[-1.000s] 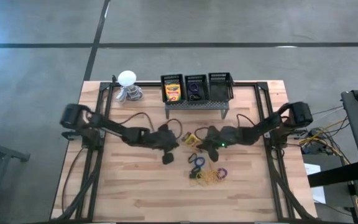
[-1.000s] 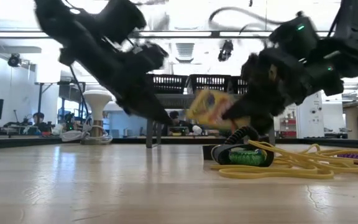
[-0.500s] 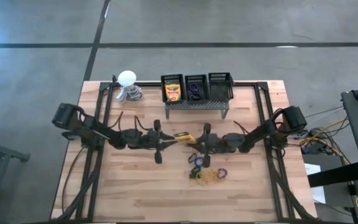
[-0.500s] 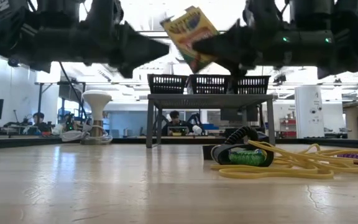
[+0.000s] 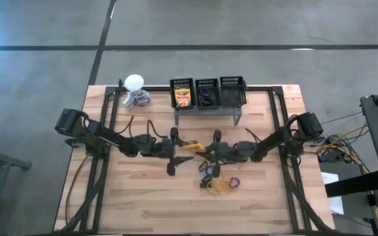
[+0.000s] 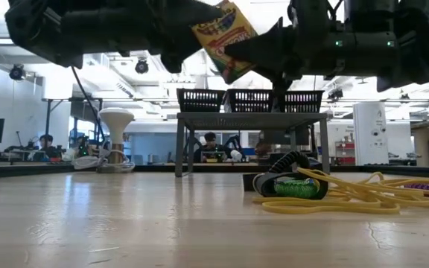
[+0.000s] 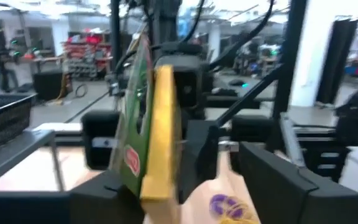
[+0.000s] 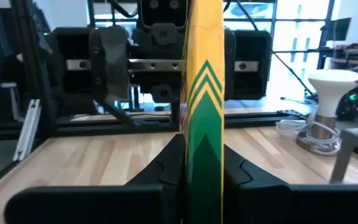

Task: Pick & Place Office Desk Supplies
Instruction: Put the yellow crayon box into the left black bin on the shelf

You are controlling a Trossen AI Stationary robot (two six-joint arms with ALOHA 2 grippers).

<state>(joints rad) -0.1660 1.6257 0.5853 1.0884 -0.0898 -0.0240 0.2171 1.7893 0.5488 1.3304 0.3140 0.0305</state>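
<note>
The basket holding another crayon box (image 5: 182, 96) is on my left gripper's side, so my left gripper needs to grab the held box's loose end (image 6: 213, 30) from my right gripper.
A yellow-and-green crayon box (image 6: 223, 31) hangs high over the middle of the table, between my two grippers. My right gripper (image 5: 203, 149) is shut on it and reaches in from the table's right. My left gripper (image 5: 183, 147) faces it from the left and is open. Its fingers (image 7: 107, 194) stand on either side of the box's left end (image 7: 156, 134). A black ring (image 6: 290, 177) with a green one, purple rings (image 5: 233, 181) and tangled yellow rubber bands (image 5: 220, 187) lie on the table below, right of centre. My right gripper pinches the box's two broad faces (image 8: 204, 134) between its two fingers, with the narrow chevron edge toward its wrist. The fingers come level from the table's right. The box stands on edge, tilted, lifted clear of the table. My left gripper: whether a finger touches the box, I cannot tell.
A raised rack with three black baskets (image 5: 207, 95) stands at the far middle; its left basket holds another crayon box (image 5: 182, 98). A white ball-shaped object on a coiled grey base (image 5: 135, 88) stands at the far left. Bare wood lies along the near edge.
My right gripper has lifted the crayon box from just above the table to high over it and levelled out. My left gripper has risen, levelled, moved toward the table's right up to the box, and opened around its left end.
</note>
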